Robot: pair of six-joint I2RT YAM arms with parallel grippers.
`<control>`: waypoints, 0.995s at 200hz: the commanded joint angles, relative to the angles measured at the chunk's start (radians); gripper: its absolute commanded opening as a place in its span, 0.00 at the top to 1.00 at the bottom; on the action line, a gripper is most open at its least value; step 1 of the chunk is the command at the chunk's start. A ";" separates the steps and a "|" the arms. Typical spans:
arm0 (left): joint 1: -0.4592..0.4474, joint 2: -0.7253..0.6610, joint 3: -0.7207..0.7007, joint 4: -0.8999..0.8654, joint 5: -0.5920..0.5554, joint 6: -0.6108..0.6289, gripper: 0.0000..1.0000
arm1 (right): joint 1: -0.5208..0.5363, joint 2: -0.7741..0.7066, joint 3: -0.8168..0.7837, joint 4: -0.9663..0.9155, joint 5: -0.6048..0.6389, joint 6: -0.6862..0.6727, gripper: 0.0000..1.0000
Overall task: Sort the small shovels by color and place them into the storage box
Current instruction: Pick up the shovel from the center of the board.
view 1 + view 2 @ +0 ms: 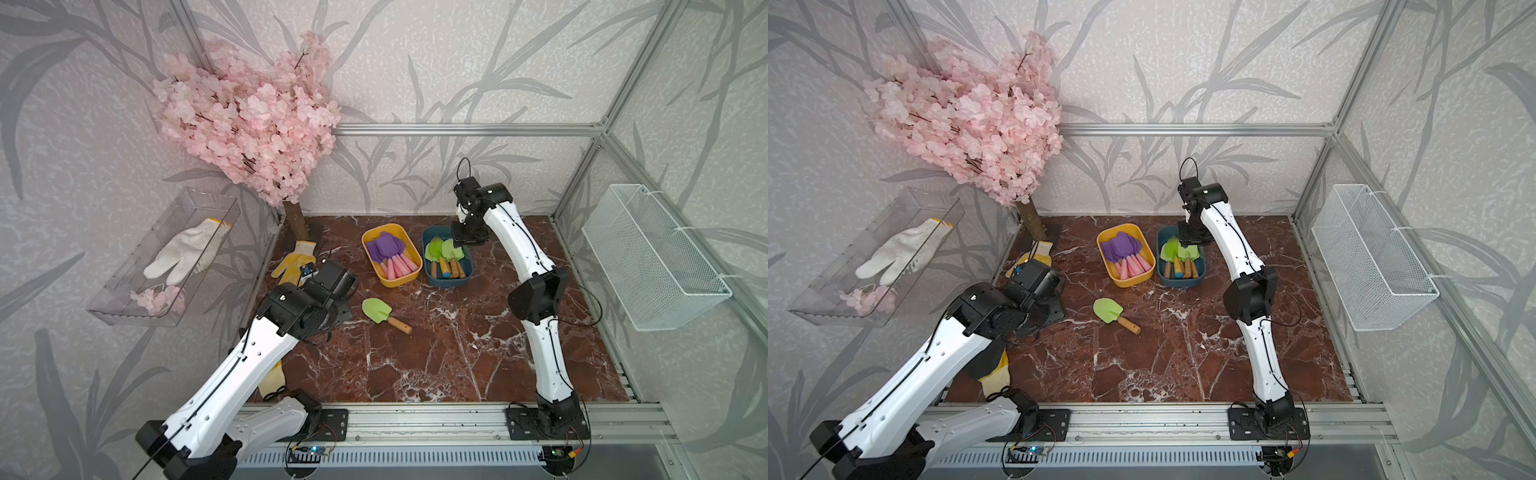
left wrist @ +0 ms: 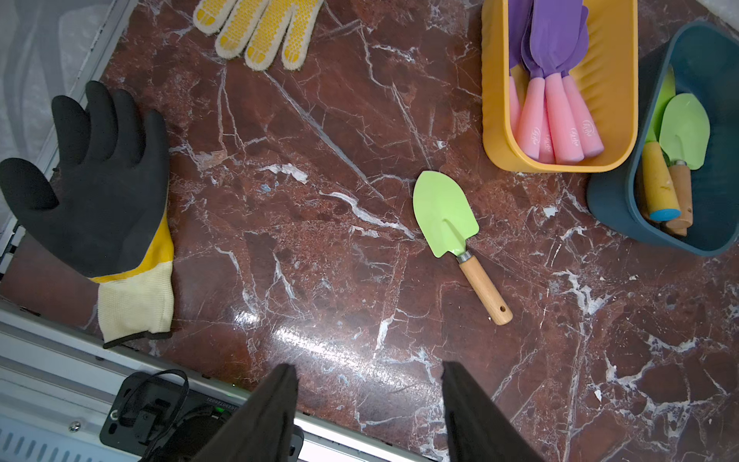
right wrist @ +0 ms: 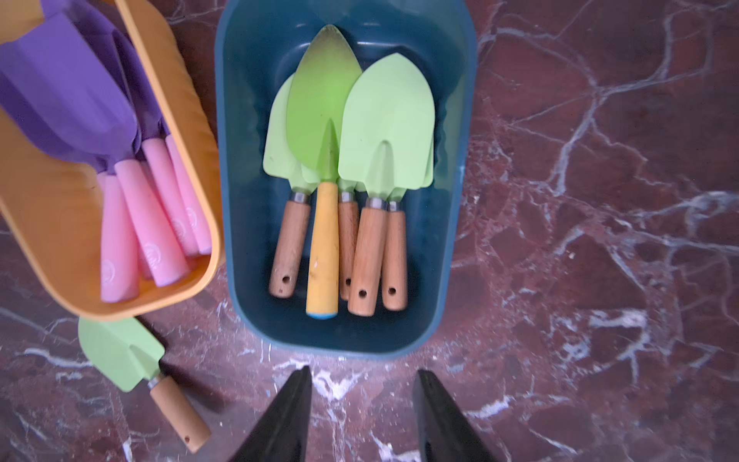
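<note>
The light green shovel (image 1: 377,309) lies clear of both storage boxes, so the left gripper keeps moving toward its wooden handle (image 1: 399,325) until the open fingers are around it.
One light green shovel (image 1: 384,316) (image 2: 452,232) with a wooden handle lies loose on the marble, in front of the tubs. The yellow-orange storage box (image 1: 399,281) (image 3: 180,100) holds several purple shovels (image 1: 386,245) with pink handles. The teal storage box (image 1: 446,281) (image 3: 248,120) holds several green shovels (image 3: 384,120), among them a pointed one with a yellow handle (image 3: 324,120). My left gripper (image 2: 368,366) is open and empty, hovering left of the loose shovel. My right gripper (image 3: 363,370) is open and empty above the teal box.
A yellow dotted glove (image 1: 295,262) lies at the back left, a black and yellow glove (image 2: 104,192) at the left edge under my left arm. A blossom tree (image 1: 249,124), a clear tray (image 1: 124,291) and a white mesh basket (image 1: 652,257) line the walls.
</note>
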 commanded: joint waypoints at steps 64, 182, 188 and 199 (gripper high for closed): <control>-0.192 0.200 -0.036 0.185 -0.034 -0.338 0.39 | 0.024 -0.688 -0.745 0.265 0.094 -0.046 0.53; -0.266 0.407 -0.160 0.457 0.021 -0.623 0.36 | 0.006 -1.025 -1.120 0.329 0.077 0.014 0.53; -0.266 0.416 -0.165 0.472 0.030 -0.634 0.36 | 0.006 -1.026 -1.123 0.331 0.074 0.014 0.53; -0.266 0.435 -0.178 0.512 0.046 -0.654 0.36 | 0.005 -1.028 -1.132 0.336 0.072 0.016 0.53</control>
